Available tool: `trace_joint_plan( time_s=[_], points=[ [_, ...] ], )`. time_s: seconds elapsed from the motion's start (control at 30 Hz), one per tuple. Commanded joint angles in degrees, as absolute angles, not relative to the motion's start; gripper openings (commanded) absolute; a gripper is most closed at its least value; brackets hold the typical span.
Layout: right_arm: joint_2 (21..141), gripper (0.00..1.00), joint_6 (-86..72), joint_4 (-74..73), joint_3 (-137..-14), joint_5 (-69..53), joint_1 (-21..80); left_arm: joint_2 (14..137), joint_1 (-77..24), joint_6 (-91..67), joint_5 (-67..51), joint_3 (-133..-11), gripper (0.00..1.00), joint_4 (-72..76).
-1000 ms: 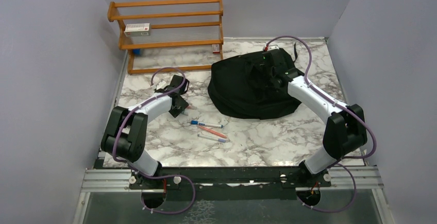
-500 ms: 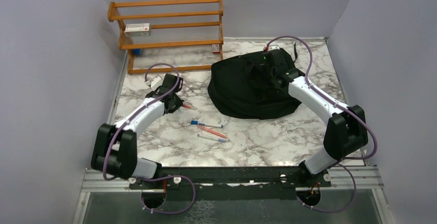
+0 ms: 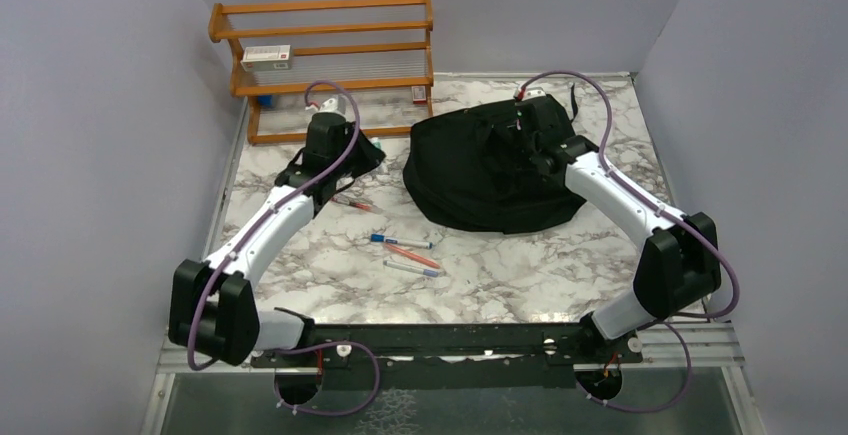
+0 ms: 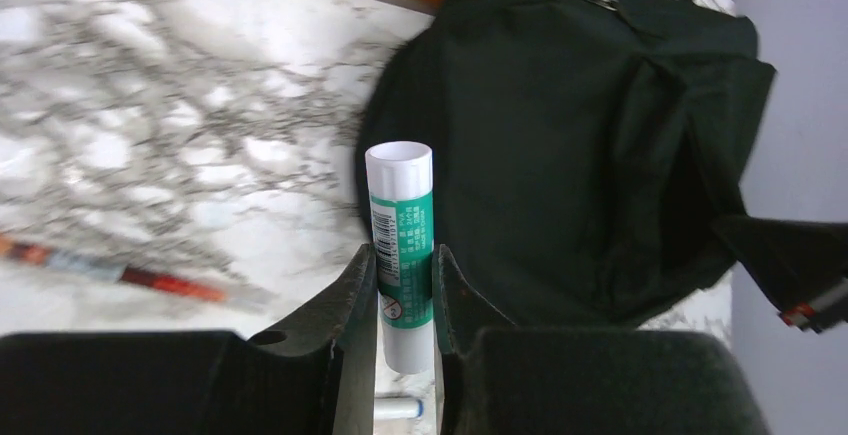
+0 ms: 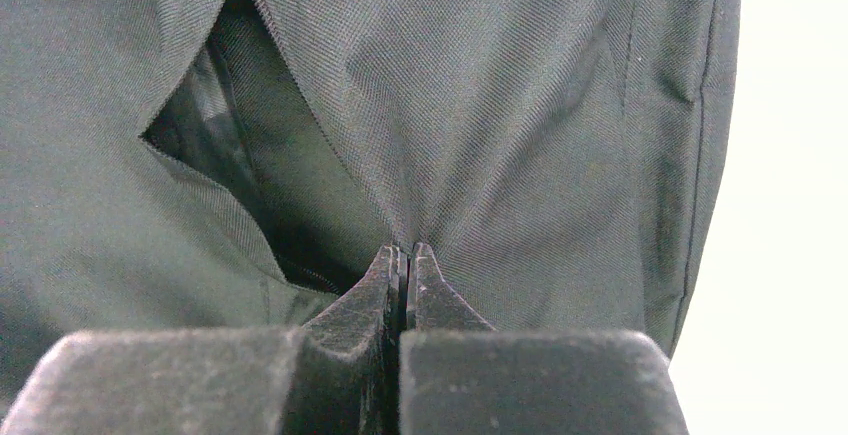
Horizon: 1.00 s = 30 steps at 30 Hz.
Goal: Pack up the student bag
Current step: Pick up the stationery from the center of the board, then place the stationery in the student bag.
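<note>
The robot's right gripper is holding the bag's zipped pocket (image 5: 285,145) open, so the left gripper should keep moving the glue stick toward the pocket's opening (image 3: 502,158) and let it go inside.
The student bag (image 3: 470,180) is a large black backpack lying at the back centre of the marble table. My left gripper (image 4: 404,255) hangs above the table just left of it, shut on a green-and-white glue stick (image 4: 401,220) that stands upright between the fingers. In the top view this gripper (image 3: 368,151) is close to the bag's left edge. My right gripper (image 5: 405,253) is shut, pinching the bag's fabric (image 5: 500,105) beside an open zipped pocket (image 5: 250,185). From above, it (image 3: 520,143) sits on top of the bag.
Several pens lie on the table before the bag: a red one (image 3: 355,203), a blue-capped one (image 3: 400,241) and an orange one (image 3: 412,254). A wooden shelf rack (image 3: 330,55) with a small box (image 3: 266,54) stands at the back left. Grey walls enclose the sides.
My left gripper closed on the glue stick at the table, then lifted it and carried it back and right toward the bag. The right gripper kept its hold.
</note>
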State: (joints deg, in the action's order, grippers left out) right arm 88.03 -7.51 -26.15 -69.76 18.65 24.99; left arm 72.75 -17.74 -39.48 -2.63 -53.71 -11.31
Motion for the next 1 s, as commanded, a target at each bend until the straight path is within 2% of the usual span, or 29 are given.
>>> trace_joint_plan(
  time_s=[0.0,0.27,0.5,0.97],
  points=[
    [85.6,0.01,-8.7,-25.8,-68.9,15.8,24.8,78.8,-22.0,-38.0,-12.1,-59.4,0.00,-1.6],
    [83.8,0.01,-9.8,-23.5,-68.4,17.7,24.8,91.8,-30.3,-41.2,-12.3,-72.8,0.00,4.2],
    [84.1,0.01,-11.0,-24.0,-70.3,18.7,24.6,104.4,-34.9,-45.3,-17.5,-82.4,0.00,8.3],
    [83.6,0.00,-16.6,-21.7,-71.7,13.5,23.9,113.8,-37.8,-52.5,-19.3,-84.3,0.00,11.9]
  ],
)
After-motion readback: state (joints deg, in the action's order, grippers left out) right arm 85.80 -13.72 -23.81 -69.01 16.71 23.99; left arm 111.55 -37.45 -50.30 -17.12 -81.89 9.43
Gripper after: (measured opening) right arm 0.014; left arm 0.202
